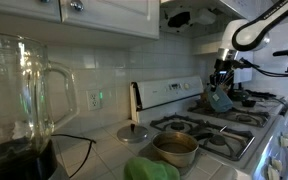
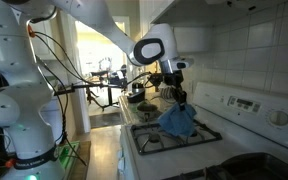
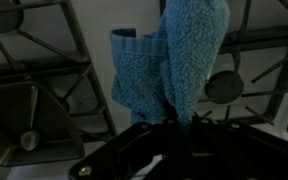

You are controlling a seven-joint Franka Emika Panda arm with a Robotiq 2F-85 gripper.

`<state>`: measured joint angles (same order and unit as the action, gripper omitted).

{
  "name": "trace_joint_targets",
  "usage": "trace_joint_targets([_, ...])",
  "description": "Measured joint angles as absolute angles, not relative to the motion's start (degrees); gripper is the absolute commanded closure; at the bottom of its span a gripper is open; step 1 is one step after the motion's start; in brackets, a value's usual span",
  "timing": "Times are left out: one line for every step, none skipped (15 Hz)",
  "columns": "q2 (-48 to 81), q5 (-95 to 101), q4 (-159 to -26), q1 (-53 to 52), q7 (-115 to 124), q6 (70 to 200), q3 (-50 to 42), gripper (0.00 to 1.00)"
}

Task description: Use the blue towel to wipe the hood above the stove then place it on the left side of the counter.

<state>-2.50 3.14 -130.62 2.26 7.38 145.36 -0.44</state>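
The blue towel is hanging low over the open pale part of the stove between the burner grates. I will next open my gripper and let the towel drop onto the stove from there.
The blue towel hangs from my gripper above the stove. In an exterior view the gripper holds the towel over the far burners, well below the hood. In the wrist view the towel fills the middle of the frame, pinched between the dark fingers, with the burner grates behind it. The gripper is shut on the towel.
A pot and a lid sit near the stove's near end. A green cloth and a glass blender jar stand on the tiled counter. Cabinets hang above.
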Motion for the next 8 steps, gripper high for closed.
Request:
trace_joint_targets([-2.1,3.1,-130.6,2.3,7.4,145.9,-0.6,0.97])
trace_joint_targets([-1.6,3.1,-130.6,2.3,7.4,146.4,-0.8,0.97])
trace_joint_targets([-1.2,3.2,-130.6,2.3,7.4,146.9,-1.0,0.97])
trace_joint_targets([-0.9,3.3,-130.6,2.3,7.4,147.2,-1.1,0.97])
trace_joint_targets([-0.6,3.5,-130.6,2.4,7.5,147.4,-1.3,0.97])
trace_joint_targets([-0.3,3.7,-130.6,2.4,7.6,147.8,-1.5,0.97])
trace_joint_targets([-0.1,4.0,-130.6,2.4,7.7,148.0,-1.7,0.97])
trace_joint_targets([0.1,4.4,-130.6,2.5,7.8,148.1,-1.8,0.97])
